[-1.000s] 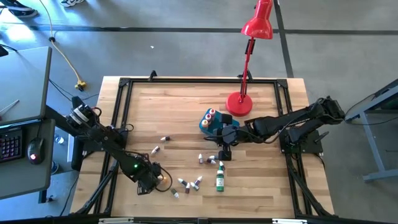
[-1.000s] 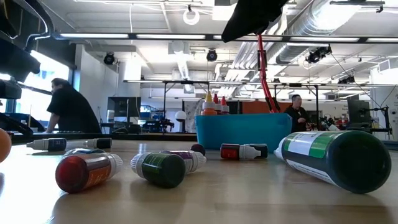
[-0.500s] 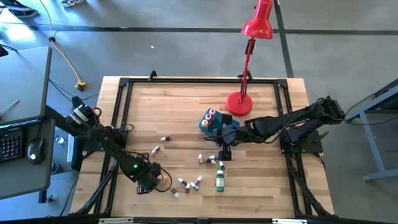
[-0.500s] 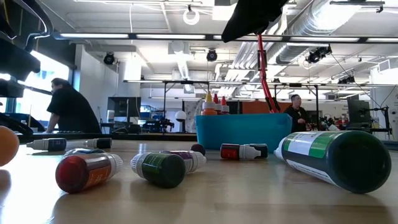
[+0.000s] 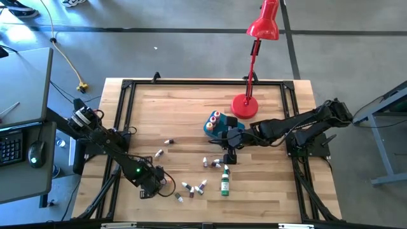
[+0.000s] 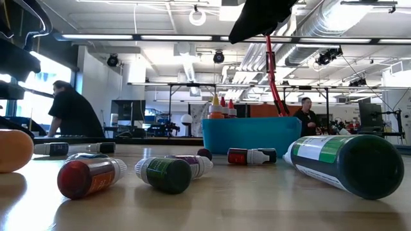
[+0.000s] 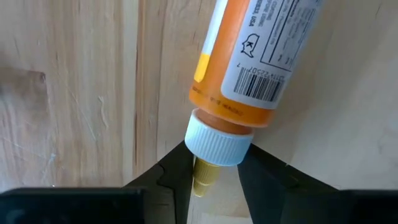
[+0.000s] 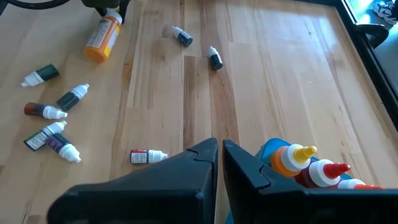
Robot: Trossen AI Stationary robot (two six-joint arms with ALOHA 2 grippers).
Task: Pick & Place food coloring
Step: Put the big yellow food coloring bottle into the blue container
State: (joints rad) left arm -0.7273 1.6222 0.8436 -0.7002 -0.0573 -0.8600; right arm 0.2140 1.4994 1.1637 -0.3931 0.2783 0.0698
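Note:
The orange bottle leans between my left gripper's fingers at the cap's edge (image 7: 210, 163). Next, I grip the white cap (image 7: 219, 139) squarely before my right gripper takes the bottle's body.
The food coloring bottles lie scattered on their sides on the wooden table (image 5: 191, 188) (image 8: 56, 118), among them a large green one (image 5: 224, 184) (image 6: 347, 163). Three more stand upright in the teal tub (image 5: 213, 125) (image 8: 305, 162). A larger orange bottle (image 7: 249, 56) (image 8: 102, 37) (image 6: 14, 151) lies near the table's near-left part, with my left gripper (image 7: 214, 168) (image 5: 152, 184) at its cap end. My right gripper (image 8: 220, 149) (image 5: 229, 156) hangs shut and empty above the table, just near of the tub. My left gripper has the orange bottle's white ribbed cap (image 7: 217, 142) and yellow nozzle tip between its two fingers (image 7: 171, 177), one on each side. The fingers come at the cap end, pointing down across the bottle's length, low over the table. The bottle lies on its side.
A red desk lamp stands on its round base (image 5: 245, 106) just beyond the tub, its shade out past the far edge. A black frame (image 5: 191, 83) runs around the table's edges. Bare wood lies across the far-left part. People show in the room behind.
In the low view the orange bottle's base end has come steadily farther into the picture from the left, moving toward the table's right. The other bottles and the right arm have kept still.

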